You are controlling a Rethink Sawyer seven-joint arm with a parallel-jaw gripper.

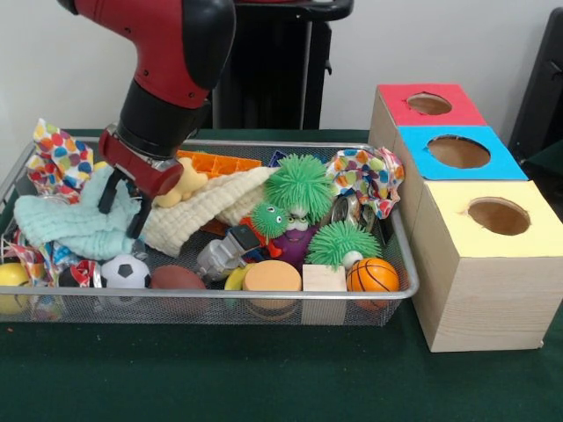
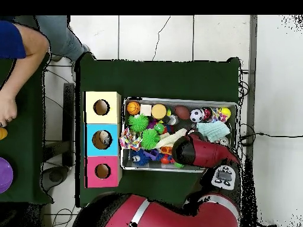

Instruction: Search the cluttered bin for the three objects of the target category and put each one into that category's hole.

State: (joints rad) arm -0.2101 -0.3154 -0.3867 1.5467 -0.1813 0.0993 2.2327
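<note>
Clear plastic point(image 1: 65, 256) sticks out a little below the humped mint cloth point(image 1: 75, 218), so the robot should expect more plastic and balls hidden underneath when it lifts the cloth.
My gripper point(image 1: 120, 220) hangs low over the left part of the wire bin point(image 1: 400, 294), above a mint cloth point(image 1: 70, 227). Its two black fingers point(image 1: 109, 195) stand apart and open, with nothing clearly held. Along the bin's front lie a soccer ball point(image 1: 126, 271), a brown football point(image 1: 176, 278), a basketball point(image 1: 372, 275) and a yellow ball point(image 1: 11, 274). Three boxes stand to the right, each with a hole: red top point(image 1: 429, 104), blue top point(image 1: 458, 151), yellow top point(image 1: 499, 215). In the overhead view the arm point(image 2: 201, 151) hides the gripper.
The bin also holds two green spiky balls point(image 1: 299, 183), a cream cloth point(image 1: 207, 209), polka-dot cloths point(image 1: 60, 158), a wood block point(image 1: 324, 279), an orange disc point(image 1: 272, 276) and a yellow duck toy point(image 1: 182, 185). A person's arm point(image 2: 15, 53) shows at the overhead view's upper left.
</note>
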